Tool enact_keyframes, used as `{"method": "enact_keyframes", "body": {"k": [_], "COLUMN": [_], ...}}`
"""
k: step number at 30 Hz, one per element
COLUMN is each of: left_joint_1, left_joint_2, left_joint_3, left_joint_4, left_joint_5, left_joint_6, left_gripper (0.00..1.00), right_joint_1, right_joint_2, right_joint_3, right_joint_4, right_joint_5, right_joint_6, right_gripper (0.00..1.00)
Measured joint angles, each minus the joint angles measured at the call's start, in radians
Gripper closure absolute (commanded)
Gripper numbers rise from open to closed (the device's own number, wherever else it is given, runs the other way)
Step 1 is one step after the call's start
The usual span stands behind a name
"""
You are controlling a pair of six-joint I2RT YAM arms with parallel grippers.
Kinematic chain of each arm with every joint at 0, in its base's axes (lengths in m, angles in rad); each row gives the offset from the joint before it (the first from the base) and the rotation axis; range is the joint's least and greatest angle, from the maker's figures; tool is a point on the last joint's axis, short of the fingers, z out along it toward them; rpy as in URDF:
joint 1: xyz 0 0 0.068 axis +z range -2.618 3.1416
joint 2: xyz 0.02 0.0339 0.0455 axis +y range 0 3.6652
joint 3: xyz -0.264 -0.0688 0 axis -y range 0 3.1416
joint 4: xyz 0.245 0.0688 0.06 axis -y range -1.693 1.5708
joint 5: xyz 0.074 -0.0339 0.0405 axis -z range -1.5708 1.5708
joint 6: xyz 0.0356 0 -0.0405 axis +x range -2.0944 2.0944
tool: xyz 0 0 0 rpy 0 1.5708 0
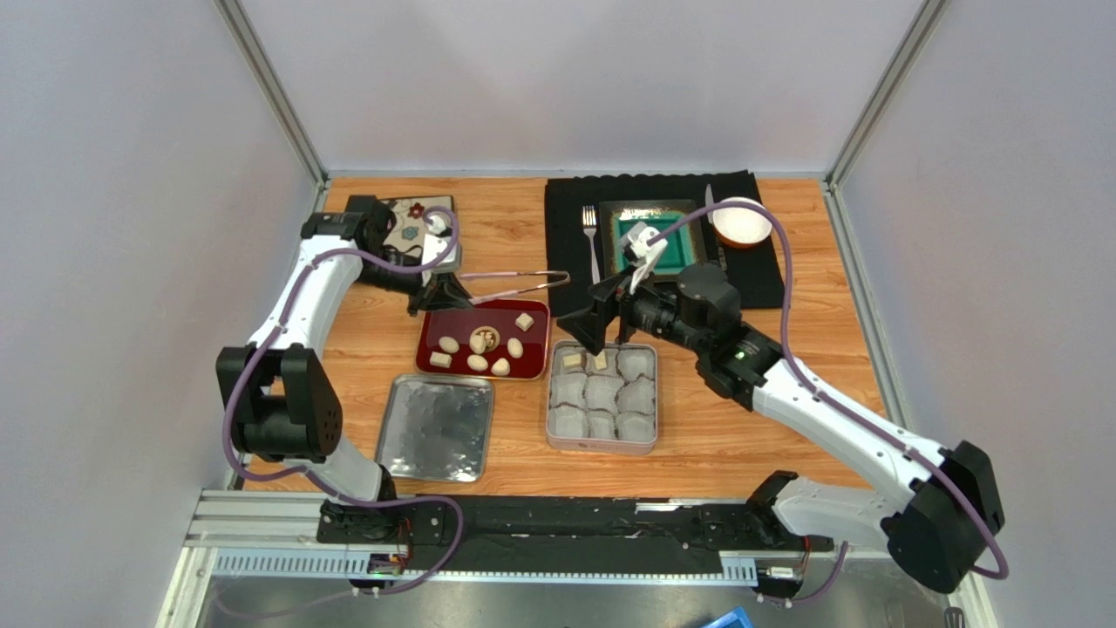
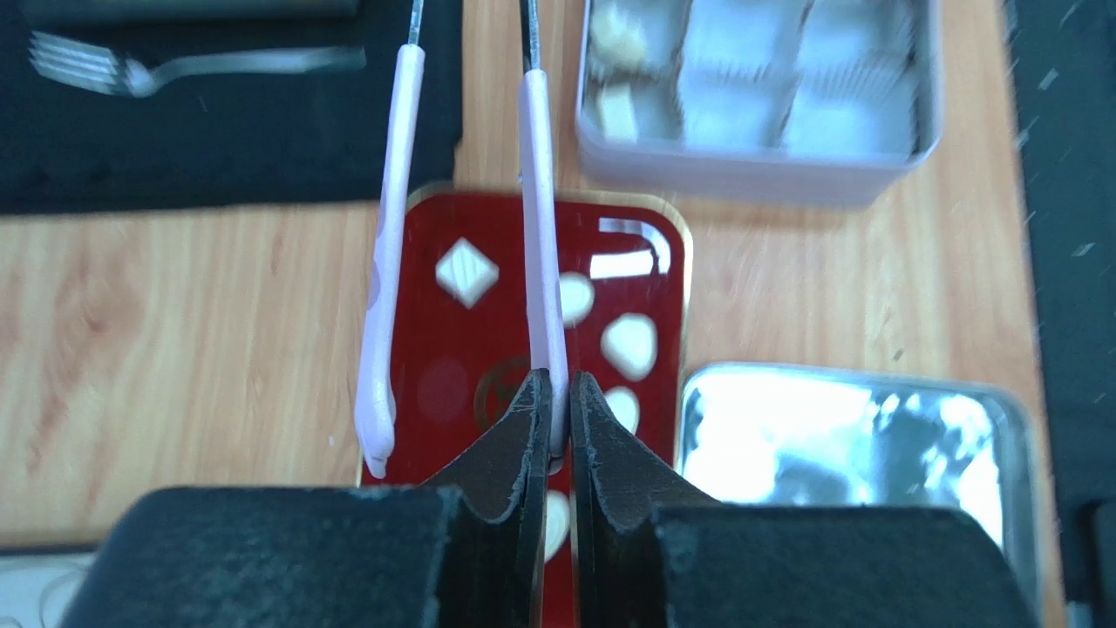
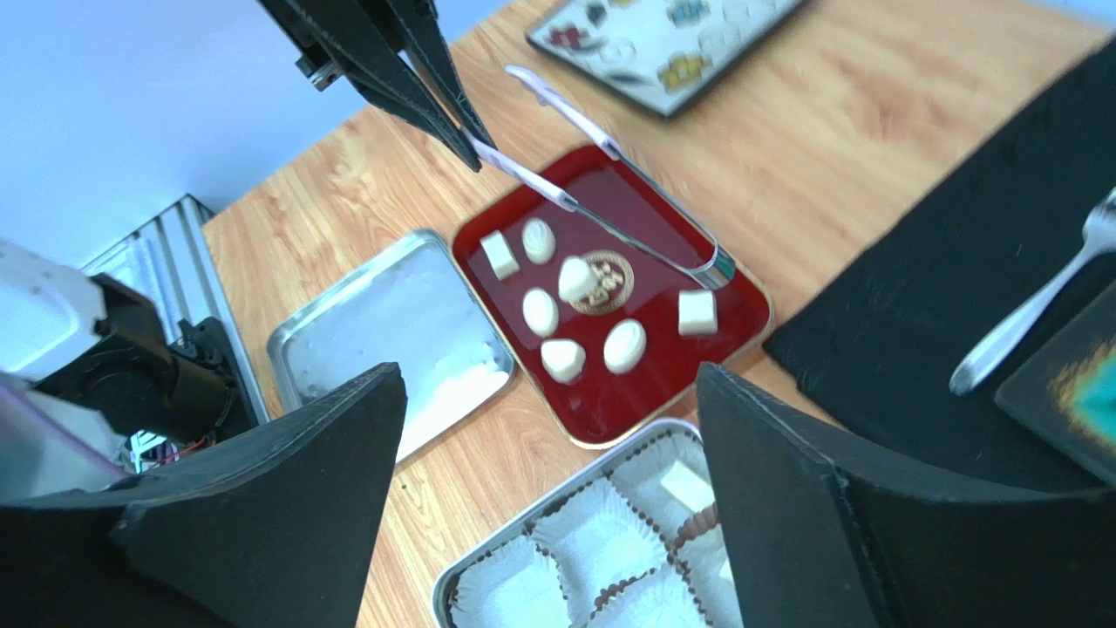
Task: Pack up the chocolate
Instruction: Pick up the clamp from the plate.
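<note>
Next, my right gripper takes both metal arms (image 1: 548, 280) of the tongs, because my left gripper holds the tongs by one lavender tip (image 1: 503, 297), the end that must pinch the chocolate.
Several cream chocolate lumps (image 1: 478, 346) lie on the red tray (image 1: 446, 321), also seen in the right wrist view (image 3: 574, 279) and the left wrist view (image 2: 630, 346). Two pieces (image 3: 687, 486) sit in paper cups of the metal tin (image 1: 563, 432). My left gripper (image 1: 443, 291) is over the tray's far left corner, shut (image 2: 557, 393) on one arm of the lavender-tipped tongs (image 2: 537, 236). The tongs (image 1: 514, 278) reach right over the tray, their other arm (image 2: 388, 288) free. My right gripper (image 1: 600, 327) is open and empty (image 3: 550, 523) above the tin's far edge.
The tin's lid (image 1: 436, 425) lies left of the tin. A black mat (image 1: 773, 268) at the back holds a fork (image 1: 590, 229), a green-centred plate (image 1: 662, 229) and a white bowl (image 1: 740, 223). A patterned square plate (image 1: 417, 220) lies at the back left.
</note>
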Motion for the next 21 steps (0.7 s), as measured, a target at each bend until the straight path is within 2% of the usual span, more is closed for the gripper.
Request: {"method": "enact_keyframes", "body": {"k": [4,8,13,21], "left_joint_1": [0.008,0.01,0.01,-0.04], "left_joint_2": [-0.028,-0.046,-0.085,-0.141], "left_joint_3": [0.04,-0.031,-0.148,-0.166], "left_joint_4": [-0.074,-0.098,-0.13,-0.122], "left_joint_5": [0.155,0.296,0.361,0.4], "left_joint_6": [-0.045,-0.146,-0.293,-0.615], "left_gripper": [1.0,1.0,1.0,1.0], "right_joint_1": [-0.004,-0.006,-0.018,-0.056], "right_joint_2": [-0.084,-0.121,-0.124,-0.056], "right_joint_3": [-0.025,-0.031,-0.039,-0.06], "right_joint_4": [0.018,0.019,0.039,0.091], "right_joint_5": [-0.051,-0.068,-0.109,-0.233], "right_joint_6": [-0.037,-0.055,-0.061,-0.053], "right_gripper": [0.02,0.0,0.0,0.0]}}
